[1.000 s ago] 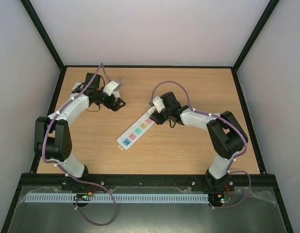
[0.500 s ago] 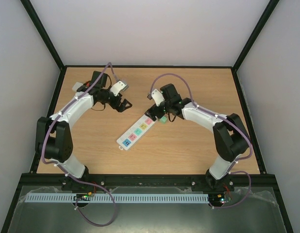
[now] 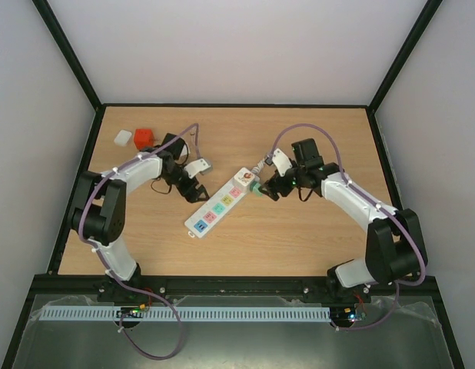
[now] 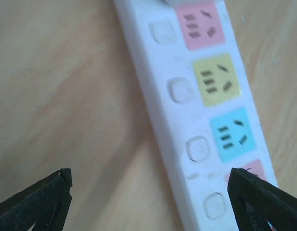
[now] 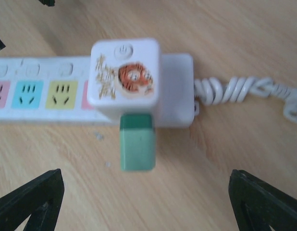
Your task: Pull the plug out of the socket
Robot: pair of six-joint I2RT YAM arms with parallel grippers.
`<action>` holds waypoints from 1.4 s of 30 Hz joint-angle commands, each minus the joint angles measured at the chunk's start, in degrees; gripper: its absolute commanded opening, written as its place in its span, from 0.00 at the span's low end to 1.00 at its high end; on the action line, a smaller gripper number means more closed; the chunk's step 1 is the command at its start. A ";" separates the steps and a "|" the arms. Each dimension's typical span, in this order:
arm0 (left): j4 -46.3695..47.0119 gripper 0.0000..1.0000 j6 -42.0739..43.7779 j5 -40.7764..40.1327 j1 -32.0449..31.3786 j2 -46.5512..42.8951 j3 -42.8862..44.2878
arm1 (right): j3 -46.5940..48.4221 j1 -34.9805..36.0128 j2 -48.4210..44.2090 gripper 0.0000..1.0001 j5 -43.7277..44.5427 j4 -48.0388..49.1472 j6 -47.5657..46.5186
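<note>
The robot's left gripper is straddling the power strip's edge [image 3: 209,202] away from the white cube, so it should go up and grip the white cube [image 3: 244,177] while the right gripper takes the green plug.
The power strip is a long white strip with coloured squares, lying diagonally mid-table. The socket [image 3: 243,178], a white cube with a tiger picture, sits in its far end; a green plug [image 3: 255,188] juts from the white cube's side. My right gripper [image 3: 265,187] is open just right of the white cube; in the right wrist view the white cube and green plug [image 5: 137,142] lie ahead of the spread gripper [image 5: 144,175], untouched. My left gripper [image 3: 193,190] is open left of the strip; in the left wrist view it [image 4: 149,175] straddles the power strip's [image 4: 196,96] edge.
A coiled white cord [image 5: 235,91] leaves the power strip's far end toward the right arm. A small red block [image 3: 144,137] and a white block [image 3: 123,137] lie at the back left of the wooden table [image 3: 299,231]. Black frame posts and grey walls surround it.
My left arm has swung from the back left down to the strip's left side. My right arm has drawn back to the right, uncovering the white cube. The red and white blocks now show.
</note>
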 commanded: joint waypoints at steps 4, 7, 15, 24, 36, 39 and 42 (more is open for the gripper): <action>-7.35 0.87 9.02 5.80 -2.09 0.78 -4.89 | -4.92 -5.57 -3.57 0.86 -3.88 -6.72 -8.95; -7.50 0.83 10.35 7.39 -3.72 -0.05 -7.38 | -7.03 -6.31 -3.61 0.79 -5.03 -6.64 -12.52; -9.10 0.70 14.37 10.81 -8.25 -3.05 -11.89 | -12.37 -6.30 -4.91 0.69 -9.63 4.21 -13.83; -7.66 0.73 13.64 12.16 -6.59 -8.03 -12.18 | -12.68 -6.29 -1.59 0.69 -8.75 13.02 -15.98; 2.33 0.81 6.30 9.87 -2.54 -16.38 -14.03 | -7.38 -3.81 6.34 0.64 -11.34 10.64 -21.20; 6.59 0.81 5.30 10.13 -0.44 -19.97 -16.12 | -7.79 -2.50 7.55 0.59 -9.45 12.41 -21.04; 6.45 0.81 7.99 11.87 1.12 -22.58 -16.83 | -7.96 -1.53 8.54 0.55 -7.64 14.08 -20.73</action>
